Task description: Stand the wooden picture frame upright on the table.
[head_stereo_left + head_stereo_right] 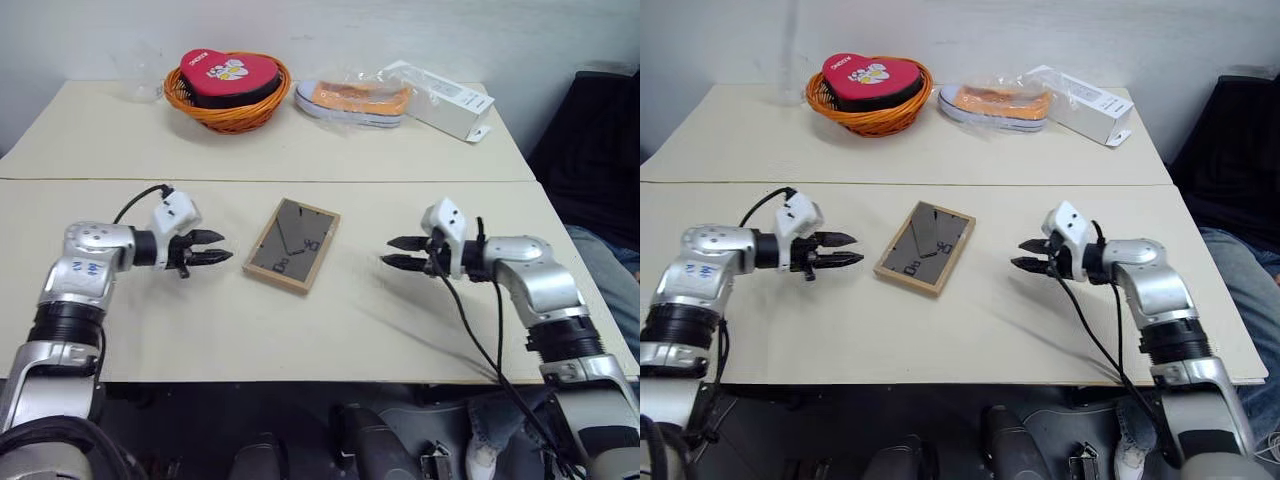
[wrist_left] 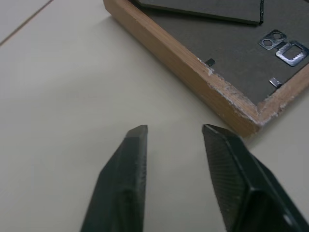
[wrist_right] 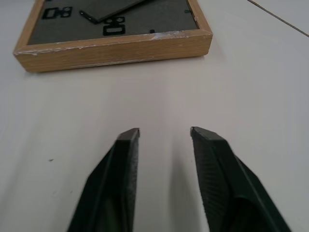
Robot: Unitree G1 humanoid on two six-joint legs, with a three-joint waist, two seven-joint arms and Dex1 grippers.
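Note:
The stand (image 1: 292, 228) is folded against the frame's dark back, so next my left gripper grips the frame's near corner (image 1: 249, 268) while my right gripper first opens the stand.
The wooden picture frame (image 1: 292, 244) lies flat on the table (image 1: 330, 330), dark back up with its stand folded against it, between my two arms. My left gripper (image 1: 220, 247) hovers just left of the frame, fingers open with a small gap and nothing between them. In the left wrist view the frame's corner (image 2: 241, 104) sits close beyond the fingertips (image 2: 137, 135). My right gripper (image 1: 392, 251) points at the frame from the right, a short way off, also open and empty. The frame's long wooden edge (image 3: 116, 48) lies ahead of it in the right wrist view.
At the back of the table stand an orange basket (image 1: 228, 108) holding a red heart-shaped box (image 1: 227, 76), a bagged shoe (image 1: 352, 100) and a white oblong box (image 1: 445, 100). A seam (image 1: 120, 180) crosses the tabletop. A dark chair (image 1: 600, 150) is at the right.

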